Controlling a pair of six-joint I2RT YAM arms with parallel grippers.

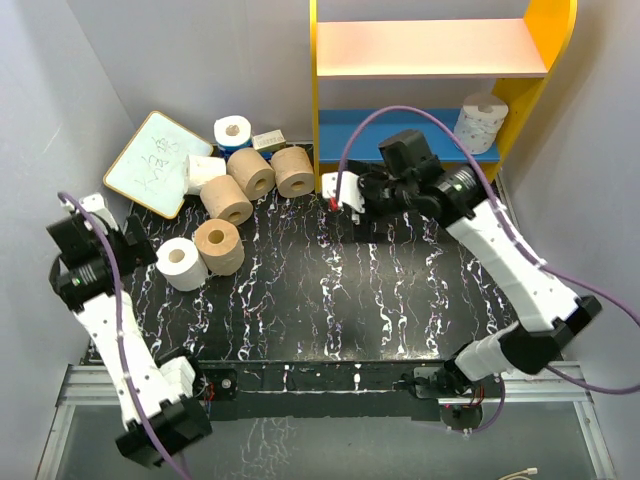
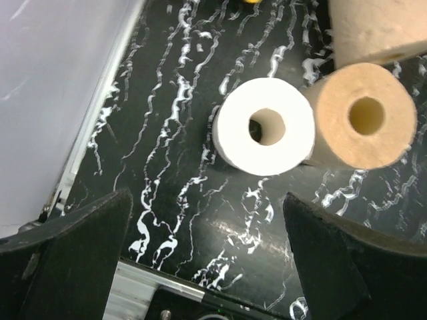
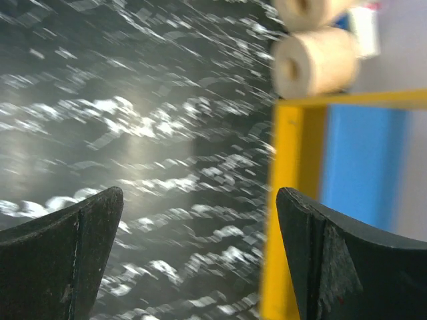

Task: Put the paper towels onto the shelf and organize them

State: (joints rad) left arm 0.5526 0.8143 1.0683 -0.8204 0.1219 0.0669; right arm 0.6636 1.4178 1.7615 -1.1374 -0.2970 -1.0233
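My left gripper should back off because the white roll (image 1: 180,264) stands between it and the tan roll, and my right gripper should reach the tan roll (image 1: 219,246) instead.
Several paper rolls stand on the black marbled table at the left: a white roll (image 1: 181,263) touching a tan roll (image 1: 219,246), more tan rolls (image 1: 251,172) and a white roll (image 1: 232,131) behind them. One white roll with a blue pattern (image 1: 482,122) stands on the blue lower board of the yellow shelf (image 1: 316,100). My left gripper (image 1: 133,245) is open and empty, just left of the white roll (image 2: 267,135) and its tan neighbour (image 2: 363,120). My right gripper (image 1: 343,192) is open and empty beside the shelf's left post (image 3: 293,200), which looks blurred.
A framed white writing board (image 1: 155,163) leans at the back left. A small box (image 1: 268,140) sits behind the tan rolls. Grey walls close both sides. The peach upper board (image 1: 430,48) carries nothing. A metal rail runs along the table's near edge (image 2: 133,287).
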